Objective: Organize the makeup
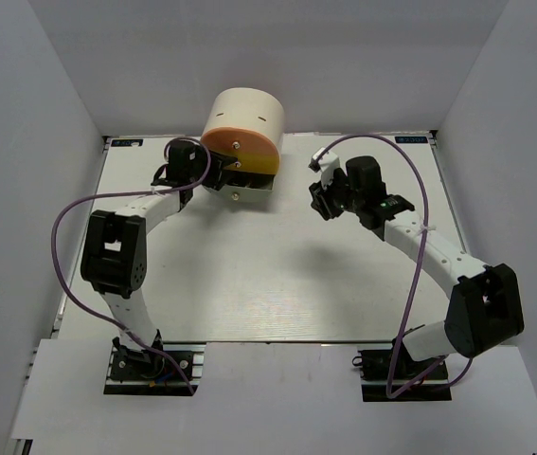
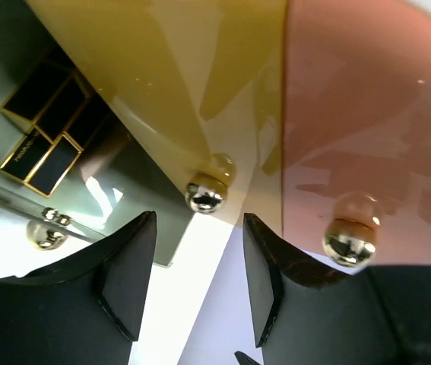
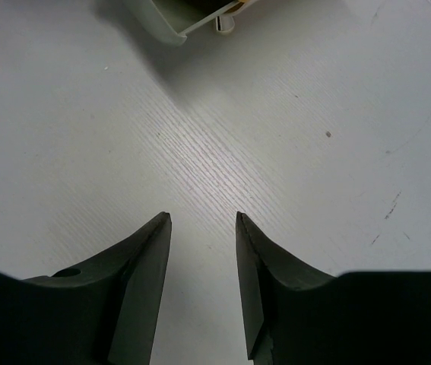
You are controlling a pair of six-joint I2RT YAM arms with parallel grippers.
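I need to move my left gripper back out of the way, as it is over the open low drawer point(image 1: 253, 180), before my right gripper pushes the drawer's front point(image 1: 251, 195) closed.
The cream half-round box point(image 1: 244, 118) with orange-yellow drawers stands at the back centre. A low drawer point(image 1: 252, 187) is swung out from it. My left gripper point(image 1: 213, 178) is open and empty, close to the drawer fronts. In the left wrist view my left gripper point(image 2: 200, 281) sits just below a gold knob point(image 2: 206, 194) on the yellow drawer front point(image 2: 162, 68). Gold-black lipsticks point(image 2: 48, 129) lie inside a drawer at the left. My right gripper point(image 1: 321, 201) is open and empty over bare table point(image 3: 200, 289). The brushes, the tube and the bottle are out of view.
A pink-orange drawer front point(image 2: 367, 114) with its own gold knob point(image 2: 350, 242) is to the right of the yellow one. A third knob point(image 2: 44, 234) shows at lower left. A corner of the swung-out drawer point(image 3: 171, 21) shows at the top of the right wrist view.
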